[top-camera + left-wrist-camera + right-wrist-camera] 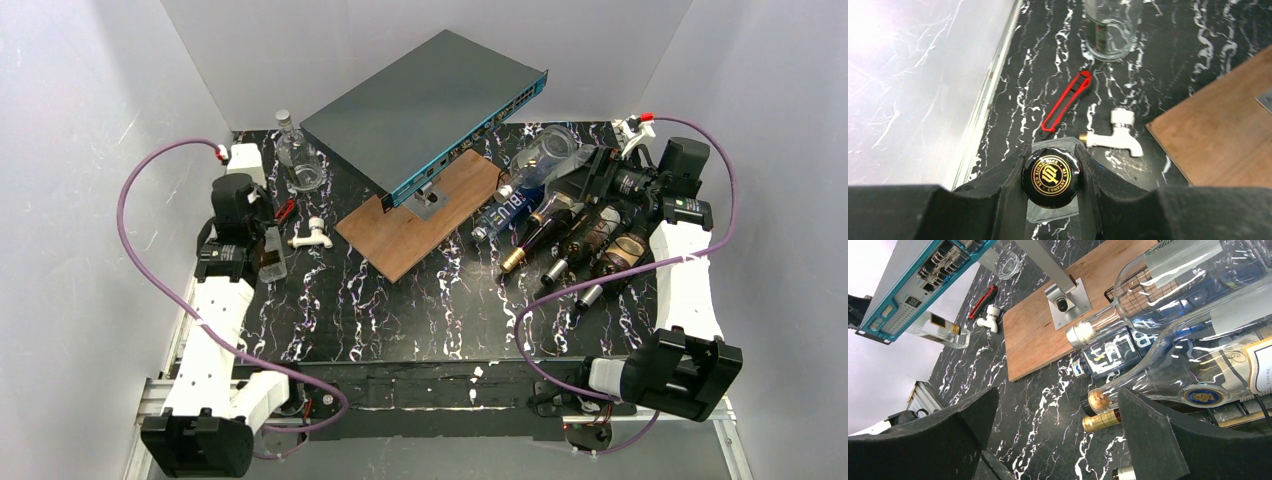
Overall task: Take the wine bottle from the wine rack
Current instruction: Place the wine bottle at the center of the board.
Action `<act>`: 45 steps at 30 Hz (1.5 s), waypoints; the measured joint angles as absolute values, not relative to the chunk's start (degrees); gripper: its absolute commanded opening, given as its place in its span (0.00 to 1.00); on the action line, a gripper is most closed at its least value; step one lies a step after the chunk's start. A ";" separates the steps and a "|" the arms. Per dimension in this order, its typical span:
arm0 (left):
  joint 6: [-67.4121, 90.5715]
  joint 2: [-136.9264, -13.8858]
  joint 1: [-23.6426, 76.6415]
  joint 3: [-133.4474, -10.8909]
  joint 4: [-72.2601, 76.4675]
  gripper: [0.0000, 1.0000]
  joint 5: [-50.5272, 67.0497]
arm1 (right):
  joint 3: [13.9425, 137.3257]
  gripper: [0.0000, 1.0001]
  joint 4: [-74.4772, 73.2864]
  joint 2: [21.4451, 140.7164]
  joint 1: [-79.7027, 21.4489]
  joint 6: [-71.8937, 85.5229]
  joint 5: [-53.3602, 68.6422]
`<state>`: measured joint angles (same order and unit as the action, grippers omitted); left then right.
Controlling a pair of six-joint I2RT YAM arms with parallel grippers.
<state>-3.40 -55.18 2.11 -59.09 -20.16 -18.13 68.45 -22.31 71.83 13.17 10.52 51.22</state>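
Note:
My left gripper is holding the clear square bottle (272, 258) upright, and the strip (1000, 142) by the white wall is open. My left gripper should keep moving toward that strip and let go there.
The black wire wine rack (1137, 291) lies at the table's right side and carries several lying bottles. They include a clear corked wine bottle (1168, 375), a blue-labelled bottle (505, 210) and a dark one with a gold foil neck (1100, 421). My right gripper (1058, 395) is open and hovers just above these bottles' necks, holding nothing; the top view places it (592, 178) over the rack's far end. At the left, my left gripper (1052, 150) is shut on the black, gold-printed cap (1052, 181) of a clear square bottle (943, 330) that it holds upright above the table.
A grey network switch (425, 100) is propped on a brown wooden board (420, 215) mid-table. By the left gripper lie a red utility knife (1068, 100) and a white plastic tap (1115, 132), with a clear glass flask (297, 160) behind. White walls enclose three sides.

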 measured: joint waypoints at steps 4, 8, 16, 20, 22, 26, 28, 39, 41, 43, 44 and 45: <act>-3.40 -57.65 -3.16 -59.09 -17.41 0.00 -17.34 | 68.45 0.98 -22.24 71.83 13.17 10.61 51.27; -3.68 -59.51 -5.98 -59.09 -14.31 0.00 -18.11 | 68.42 0.98 -22.15 71.83 13.19 10.76 51.37; -2.96 -63.72 -9.04 -58.98 -7.49 0.00 -18.74 | 67.68 0.98 -22.04 71.83 13.50 10.79 51.44; -2.55 -65.89 -10.59 -58.96 -5.15 0.00 -19.62 | 67.55 0.98 -22.09 71.81 13.50 10.98 51.44; -2.22 -66.28 -11.07 -58.74 -4.69 0.00 -19.94 | 67.55 0.98 -22.09 71.79 13.50 11.03 51.42; -1.63 -66.28 -11.44 -57.89 -4.05 0.08 -20.62 | 67.55 0.98 -22.09 71.77 13.54 11.22 51.44; -1.28 -66.28 -11.53 -57.56 -3.33 0.17 -20.88 | 67.55 0.98 -22.09 71.77 13.54 11.27 51.44; 1.15 -65.76 -12.05 -56.82 0.01 0.62 -24.71 | 67.55 0.98 -22.09 71.77 13.54 11.60 51.42; 1.41 -65.45 -12.12 -56.82 0.34 0.66 -25.41 | 67.55 0.98 -22.09 71.77 13.56 11.64 51.42; 1.56 -65.23 -12.23 -56.82 0.47 0.68 -26.00 | 67.55 0.98 -22.09 71.75 13.54 11.66 51.44; 1.65 -65.12 -12.25 -56.82 0.60 0.69 -26.22 | 67.55 0.98 -22.09 71.75 13.54 11.68 51.44; 1.72 -65.01 -12.25 -56.82 0.67 0.70 -26.41 | 67.55 0.98 -22.09 71.75 13.54 11.70 51.42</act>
